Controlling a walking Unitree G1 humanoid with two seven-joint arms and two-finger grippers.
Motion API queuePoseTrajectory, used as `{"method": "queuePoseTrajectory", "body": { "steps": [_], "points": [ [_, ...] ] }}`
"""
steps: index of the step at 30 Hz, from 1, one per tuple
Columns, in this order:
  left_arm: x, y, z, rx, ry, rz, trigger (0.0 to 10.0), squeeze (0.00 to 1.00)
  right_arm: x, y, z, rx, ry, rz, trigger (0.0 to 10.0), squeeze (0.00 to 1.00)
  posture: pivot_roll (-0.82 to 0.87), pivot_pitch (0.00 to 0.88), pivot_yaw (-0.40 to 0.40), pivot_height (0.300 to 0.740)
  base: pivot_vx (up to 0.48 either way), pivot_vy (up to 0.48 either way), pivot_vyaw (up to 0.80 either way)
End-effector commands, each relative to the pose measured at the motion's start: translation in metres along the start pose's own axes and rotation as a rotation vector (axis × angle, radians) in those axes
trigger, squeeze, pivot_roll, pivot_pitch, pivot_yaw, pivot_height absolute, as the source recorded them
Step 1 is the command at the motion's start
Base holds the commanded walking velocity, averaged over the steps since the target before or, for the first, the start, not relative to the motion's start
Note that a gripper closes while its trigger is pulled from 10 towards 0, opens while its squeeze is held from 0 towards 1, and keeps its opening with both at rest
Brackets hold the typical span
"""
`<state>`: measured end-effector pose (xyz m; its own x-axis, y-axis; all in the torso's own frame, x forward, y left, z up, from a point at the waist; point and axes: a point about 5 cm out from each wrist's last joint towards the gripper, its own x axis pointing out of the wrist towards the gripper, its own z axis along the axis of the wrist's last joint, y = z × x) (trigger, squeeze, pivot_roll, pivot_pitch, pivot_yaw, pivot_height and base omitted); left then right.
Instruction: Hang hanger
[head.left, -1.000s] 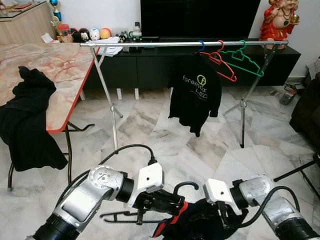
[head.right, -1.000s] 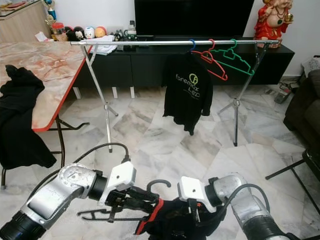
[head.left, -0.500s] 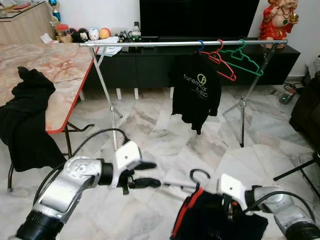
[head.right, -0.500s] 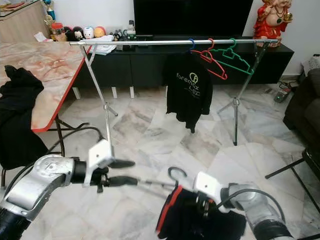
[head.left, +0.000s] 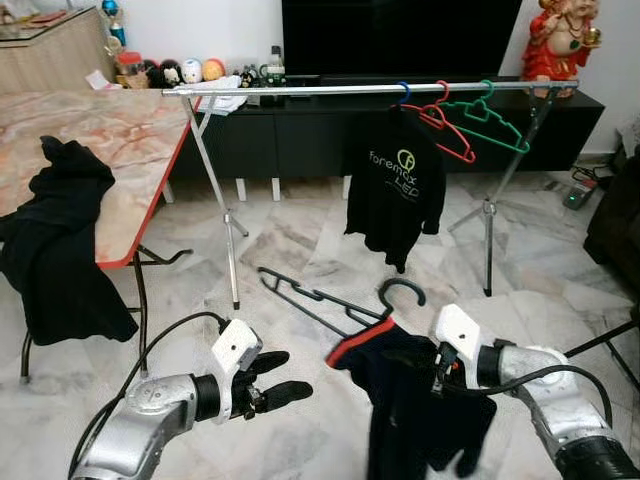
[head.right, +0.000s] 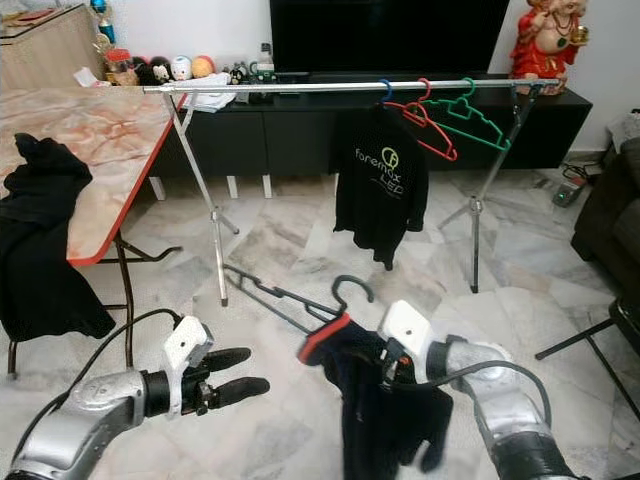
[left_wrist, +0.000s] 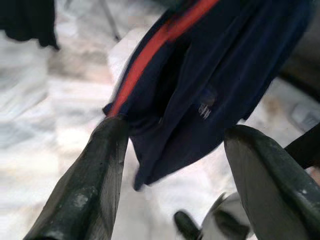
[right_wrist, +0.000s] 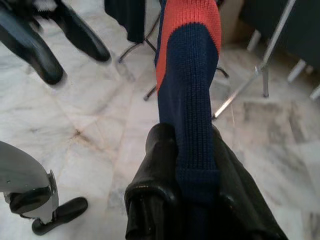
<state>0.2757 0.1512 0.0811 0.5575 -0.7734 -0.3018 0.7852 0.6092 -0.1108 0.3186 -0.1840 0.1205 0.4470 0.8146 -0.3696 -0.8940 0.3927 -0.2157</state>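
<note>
My gripper will make the red collar (head.left: 358, 342) stretch wide and slip over the black hanger's arm (head.left: 318, 295) when it pulls, because the hanger's arm sticks out of the red collar.
A black hanger (head.left: 303, 294) carries a dark navy garment (head.left: 410, 400) with a red collar, held low in front of me. My right gripper (head.left: 437, 378) is shut on the garment's collar, as the right wrist view shows (right_wrist: 187, 132). The hanger's hook points up and its arm sticks out to the left. My left gripper (head.left: 268, 378) is open, lower left of the garment and apart from it; the left wrist view (left_wrist: 177, 130) looks between its fingers at the garment. Farther off stands the metal clothes rail (head.left: 300, 89).
On the rail hang a black printed shirt (head.left: 395, 185), a red hanger (head.left: 447, 128) and a green hanger (head.left: 492, 118). A marble-topped table (head.left: 110, 140) with black clothing (head.left: 55, 250) draped over it stands left. A black TV cabinet (head.left: 300, 130) runs behind the rail.
My left gripper let go of the hanger and dropped back to the lower left, open. My right gripper lifted the garment and hanger higher, so the garment now hangs down.
</note>
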Motion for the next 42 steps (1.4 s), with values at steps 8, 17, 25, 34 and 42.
{"method": "queuePoseTrajectory", "body": {
  "steps": [8, 17, 25, 34, 42],
  "points": [
    [0.009, 0.014, -0.031, 0.034, 0.077, 0.157, 10.0, 0.0, 0.0, -0.001, 0.055, -0.175, -0.099, 0.165, 0.0, 0.0, -0.03, 0.0, 0.014, 0.74, 0.0, 0.0, 0.0],
    [0.016, 0.01, -0.032, 0.076, 0.083, 0.113, 10.0, 0.0, 0.008, 0.004, 0.072, -0.203, -0.141, 0.19, 0.0, 0.0, -0.02, 0.0, 0.012, 0.74, 0.0, 0.0, 0.0],
    [0.02, 0.012, -0.029, 0.09, 0.087, 0.078, 8.7, 0.0, 0.009, 0.003, 0.078, -0.216, -0.147, 0.198, 0.0, 0.0, -0.03, 0.036, 0.011, 0.74, 0.0, 0.0, 0.0],
    [0.031, 0.015, -0.013, 0.103, 0.034, 0.044, 0.0, 0.0, 0.011, 0.002, 0.081, -0.209, -0.146, 0.188, 0.0, 0.0, -0.04, 0.066, 0.004, 0.74, 0.0, 0.0, 0.0],
    [0.034, 0.013, -0.014, 0.094, 0.032, 0.027, 0.0, 0.0, 0.009, -0.001, 0.083, -0.203, -0.15, 0.171, 0.0, 0.0, -0.04, 0.075, 0.003, 0.74, 0.0, 0.0, 0.0]
  ]
}}
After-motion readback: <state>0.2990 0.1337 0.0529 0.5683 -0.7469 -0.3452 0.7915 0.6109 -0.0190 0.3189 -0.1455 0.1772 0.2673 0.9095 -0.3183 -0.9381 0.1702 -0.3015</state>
